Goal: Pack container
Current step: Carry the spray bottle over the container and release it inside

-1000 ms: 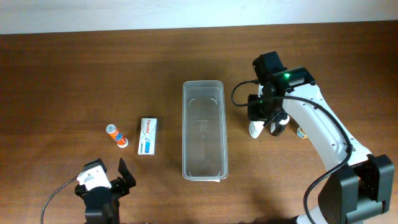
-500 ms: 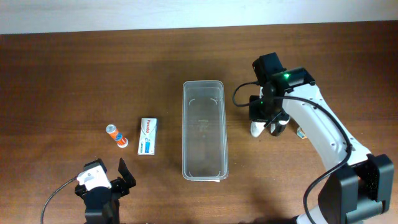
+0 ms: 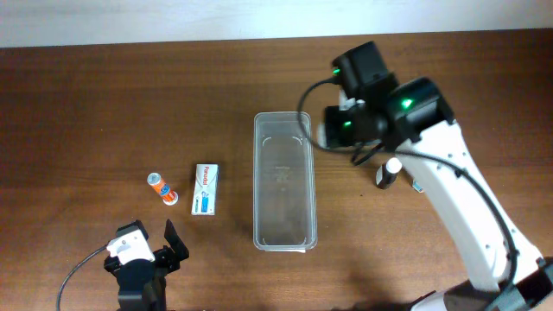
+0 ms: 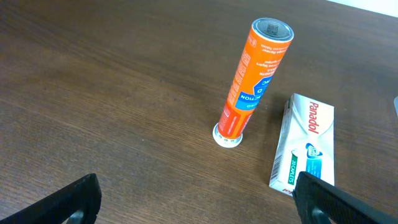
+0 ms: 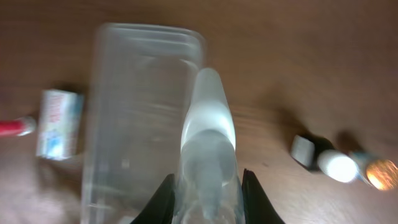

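Note:
My right gripper keeps going to the container's far corner on the carton's side (image 3: 264,127) and lets go there, because the white bottle is upright and the container's far end (image 3: 282,131) is empty.
The clear rectangular container (image 3: 283,226) lies lengthwise mid-table; it also shows in the right wrist view (image 5: 124,124). My right gripper (image 3: 333,130) is raised by the container's far right corner. It is shut on a white translucent bottle (image 5: 208,137), held between its fingers (image 5: 207,193). My left gripper (image 3: 164,246) is open and empty near the front left edge, its fingers (image 4: 199,199) apart. An orange tube (image 4: 252,81) and a white-and-blue Panadol carton (image 4: 305,149) lie ahead of it.
The orange tube (image 3: 162,188) and the carton (image 3: 206,189) lie left of the container. A small dark bottle with a white cap (image 3: 388,173) and a small amber item (image 3: 419,184) lie to its right, under the right arm.
My right arm has risen and moved left toward the container with the white bottle in its grip. The small dark bottle stays on the table. The left arm has not moved.

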You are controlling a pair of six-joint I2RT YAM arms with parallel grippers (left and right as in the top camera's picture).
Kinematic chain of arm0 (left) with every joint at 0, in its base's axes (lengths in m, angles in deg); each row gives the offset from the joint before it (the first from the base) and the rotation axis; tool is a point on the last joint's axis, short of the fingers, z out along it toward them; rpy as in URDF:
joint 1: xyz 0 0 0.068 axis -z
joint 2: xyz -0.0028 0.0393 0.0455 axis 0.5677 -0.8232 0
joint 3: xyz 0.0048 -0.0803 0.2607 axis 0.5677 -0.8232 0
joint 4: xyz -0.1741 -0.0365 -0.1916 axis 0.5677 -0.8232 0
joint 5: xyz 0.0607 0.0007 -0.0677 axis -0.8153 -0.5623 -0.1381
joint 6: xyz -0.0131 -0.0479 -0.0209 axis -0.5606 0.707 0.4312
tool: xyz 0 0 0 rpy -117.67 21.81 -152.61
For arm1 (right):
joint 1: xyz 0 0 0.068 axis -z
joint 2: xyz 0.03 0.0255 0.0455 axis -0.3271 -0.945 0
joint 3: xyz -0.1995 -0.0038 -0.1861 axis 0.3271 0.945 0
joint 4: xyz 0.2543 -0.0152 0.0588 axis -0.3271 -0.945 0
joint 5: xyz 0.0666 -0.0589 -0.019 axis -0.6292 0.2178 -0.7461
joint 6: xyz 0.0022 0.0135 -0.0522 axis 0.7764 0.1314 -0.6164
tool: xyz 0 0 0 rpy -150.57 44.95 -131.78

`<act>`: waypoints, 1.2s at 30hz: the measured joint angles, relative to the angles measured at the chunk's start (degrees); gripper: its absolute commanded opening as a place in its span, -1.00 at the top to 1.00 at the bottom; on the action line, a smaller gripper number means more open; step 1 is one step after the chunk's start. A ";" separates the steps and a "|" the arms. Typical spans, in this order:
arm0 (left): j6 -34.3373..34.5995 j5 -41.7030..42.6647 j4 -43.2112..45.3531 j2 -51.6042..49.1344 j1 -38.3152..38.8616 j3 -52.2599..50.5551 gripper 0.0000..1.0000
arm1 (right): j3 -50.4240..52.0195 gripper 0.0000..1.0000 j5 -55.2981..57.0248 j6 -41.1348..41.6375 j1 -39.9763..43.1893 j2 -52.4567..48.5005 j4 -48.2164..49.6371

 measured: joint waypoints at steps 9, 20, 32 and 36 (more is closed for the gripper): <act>0.00 0.00 0.00 0.00 0.00 0.00 -0.99 | -0.35 0.78 4.11 2.56 -7.63 -2.43 1.81; 0.00 0.00 0.00 0.00 0.00 0.00 -0.99 | -0.33 0.78 4.90 8.68 -7.58 -17.92 9.97; 0.00 0.00 -0.02 0.00 0.00 0.00 -0.99 | -0.33 0.79 2.21 14.95 -7.58 -21.07 15.98; 0.00 0.00 -0.02 0.00 0.00 0.00 -0.99 | -0.33 0.79 1.62 16.31 -7.58 -21.22 16.35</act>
